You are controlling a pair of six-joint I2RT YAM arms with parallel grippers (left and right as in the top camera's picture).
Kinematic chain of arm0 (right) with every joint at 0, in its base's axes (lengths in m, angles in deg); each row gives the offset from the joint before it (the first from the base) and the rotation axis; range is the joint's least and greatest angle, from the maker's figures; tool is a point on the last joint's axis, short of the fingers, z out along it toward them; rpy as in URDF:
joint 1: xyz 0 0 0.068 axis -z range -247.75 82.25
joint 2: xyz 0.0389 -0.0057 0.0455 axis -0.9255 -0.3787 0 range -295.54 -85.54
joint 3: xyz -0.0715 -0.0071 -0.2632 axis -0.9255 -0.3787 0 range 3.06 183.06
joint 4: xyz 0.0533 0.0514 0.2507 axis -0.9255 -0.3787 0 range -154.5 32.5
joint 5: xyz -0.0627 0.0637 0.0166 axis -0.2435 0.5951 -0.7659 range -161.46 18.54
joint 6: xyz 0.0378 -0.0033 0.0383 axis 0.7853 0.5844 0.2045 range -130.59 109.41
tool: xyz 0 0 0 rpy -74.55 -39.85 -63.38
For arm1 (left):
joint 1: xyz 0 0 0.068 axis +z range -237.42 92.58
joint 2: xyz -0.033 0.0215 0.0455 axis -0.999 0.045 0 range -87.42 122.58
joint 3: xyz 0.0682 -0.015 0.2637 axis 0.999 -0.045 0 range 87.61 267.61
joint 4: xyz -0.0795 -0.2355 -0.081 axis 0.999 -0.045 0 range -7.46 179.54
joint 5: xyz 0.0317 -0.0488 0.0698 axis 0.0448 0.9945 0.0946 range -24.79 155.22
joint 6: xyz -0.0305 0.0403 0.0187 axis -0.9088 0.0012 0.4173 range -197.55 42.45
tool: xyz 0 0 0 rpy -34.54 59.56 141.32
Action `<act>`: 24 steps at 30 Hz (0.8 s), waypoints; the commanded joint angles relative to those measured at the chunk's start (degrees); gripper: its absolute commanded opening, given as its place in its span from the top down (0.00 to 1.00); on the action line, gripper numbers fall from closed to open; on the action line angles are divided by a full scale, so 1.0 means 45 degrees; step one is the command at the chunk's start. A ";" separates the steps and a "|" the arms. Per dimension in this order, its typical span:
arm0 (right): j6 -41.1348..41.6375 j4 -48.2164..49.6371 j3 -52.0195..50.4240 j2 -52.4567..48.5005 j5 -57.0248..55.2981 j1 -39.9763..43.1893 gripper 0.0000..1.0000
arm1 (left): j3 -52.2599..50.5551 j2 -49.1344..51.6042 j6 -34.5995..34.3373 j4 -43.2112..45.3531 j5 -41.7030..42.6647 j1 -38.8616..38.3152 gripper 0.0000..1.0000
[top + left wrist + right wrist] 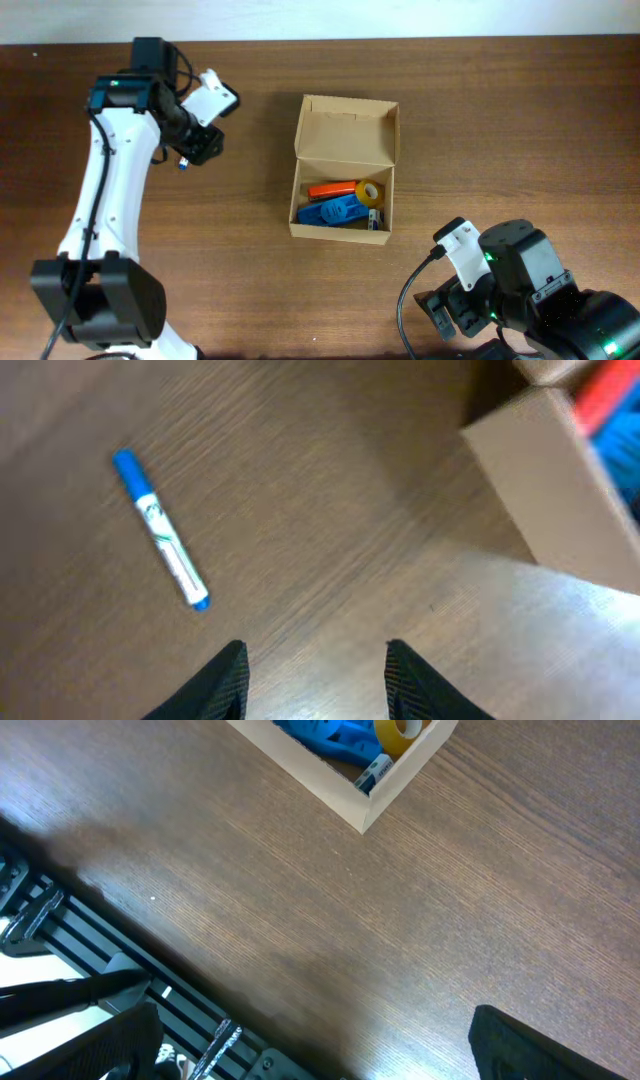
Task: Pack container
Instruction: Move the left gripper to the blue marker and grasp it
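Observation:
My left gripper stays open and keeps going toward the marker's white body (171,549), then closes around it, because the white marker (160,528) lies clear of the container.
The container (345,170) is a tan cardboard box in the middle of the table, its flap lid standing open at the far side. Inside lie an orange item (330,189), a yellow tape roll (371,192) and a blue item (330,211). A white marker with a blue cap (160,530) lies on the table to the container's left; only its tip (183,164) shows overhead. My left gripper (315,670) is open and empty, hovering above the table near the marker. My right gripper (320,1050) is wide open and empty near the front right table edge. The container's corner (365,810) shows in the right wrist view.
The container's side wall (550,490) shows at the right of the left wrist view. Black rails and a frame (90,960) run along the table's front edge under my right gripper. The brown wooden table (480,120) surrounds the container.

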 commanded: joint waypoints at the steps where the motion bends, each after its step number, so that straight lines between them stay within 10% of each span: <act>1: 0.0015 0.0005 0.0165 0.0044 0.0068 0.0068 0.01 | 0.0117 0.1141 -0.2001 0.0763 -0.0733 0.0369 0.57; 5: 0.0015 0.0010 0.0165 0.0044 0.0068 0.0068 0.01 | 0.0117 0.2890 -0.4668 0.2890 -0.2909 0.0670 0.57; 18: 0.0015 0.0010 0.0165 0.0044 0.0068 0.0068 0.01 | 0.0117 0.6275 -0.4765 0.6300 -0.3721 0.0782 0.56; 24: 0.0015 0.0010 0.0165 0.0044 0.0068 0.0068 0.01 | 0.0117 0.6552 -0.4770 0.6227 -0.3104 0.0782 0.95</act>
